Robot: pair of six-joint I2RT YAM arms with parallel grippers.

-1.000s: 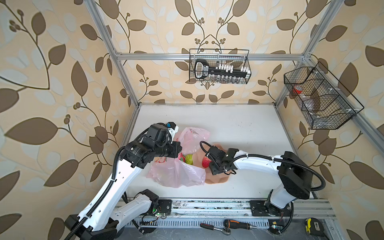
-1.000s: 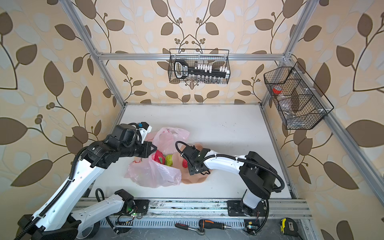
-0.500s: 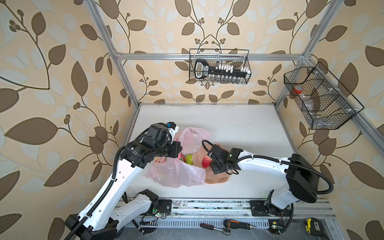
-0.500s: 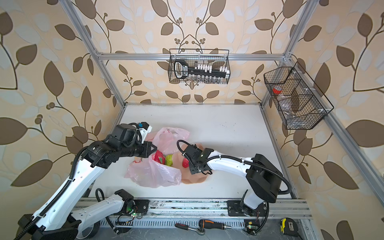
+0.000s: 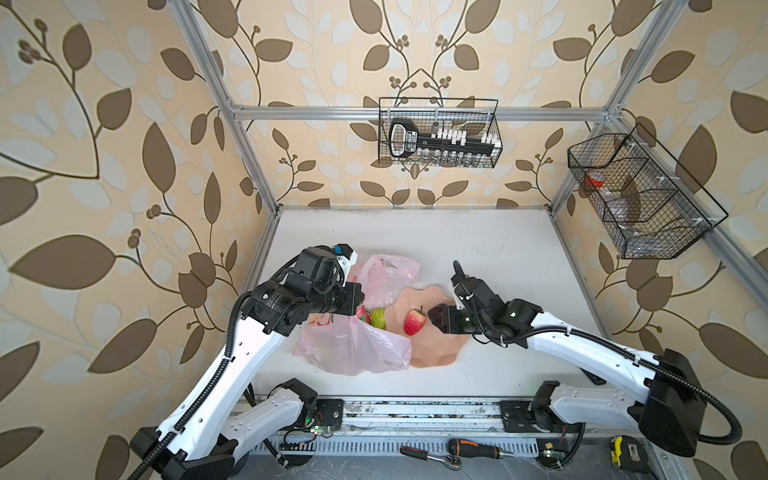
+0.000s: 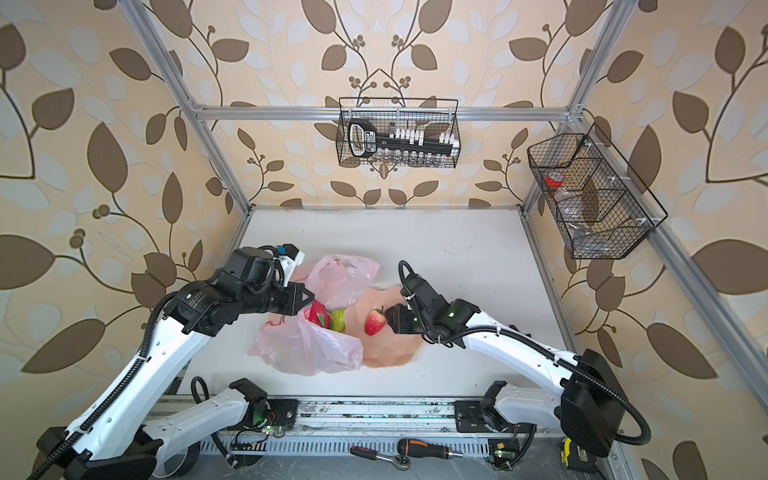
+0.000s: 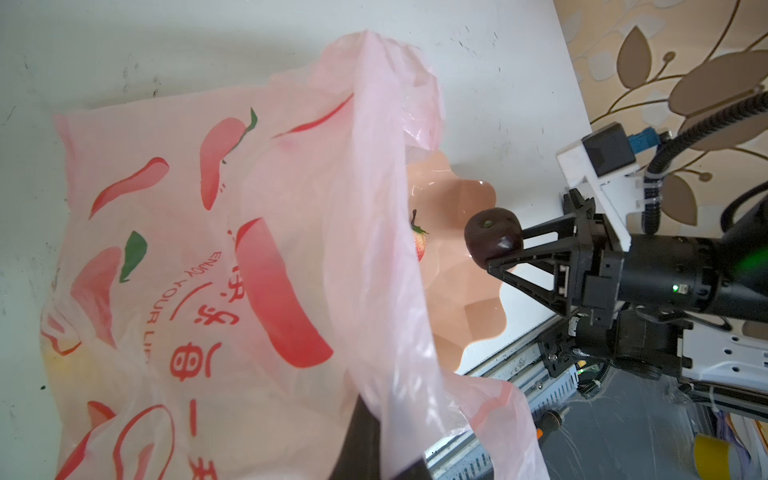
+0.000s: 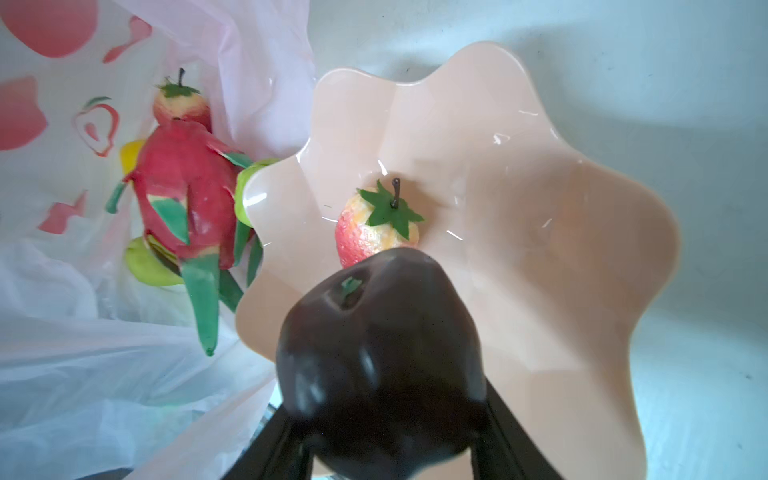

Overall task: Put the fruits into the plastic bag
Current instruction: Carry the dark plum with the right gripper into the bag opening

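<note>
My left gripper is holding the pink plastic bag's opening (image 5: 376,309) wide toward the dark plum, so my right gripper should keep going inside and let go beside the lemon (image 8: 130,154).
My left gripper (image 5: 356,300) (image 7: 365,449) is shut on the rim of the pink plastic bag (image 5: 357,349) (image 6: 307,349) (image 7: 232,249), holding its mouth up. Inside the bag lie a dragon fruit (image 8: 187,195) (image 6: 316,313), green pears (image 8: 145,262) (image 5: 379,319), a lemon (image 8: 131,153) and a strawberry (image 8: 180,106). My right gripper (image 5: 437,318) (image 8: 386,424) (image 7: 498,249) is shut on a dark plum (image 8: 382,374) (image 7: 492,237) (image 6: 392,316), held just above the plate. Another strawberry (image 8: 370,232) (image 5: 414,321) (image 6: 374,321) lies on the plate, just left of the plum.
The peach scalloped plate (image 5: 440,349) (image 8: 540,249) (image 7: 465,303) sits to the right of the bag, its left edge tucked under the bag's mouth. Wire baskets (image 5: 440,133) (image 5: 640,195) hang on the back and right walls. Tools (image 5: 473,449) lie by the front rail.
My right arm has drawn back slightly to the right with the plum, its elbow swinging outward. The left arm and the bag have stayed put.
</note>
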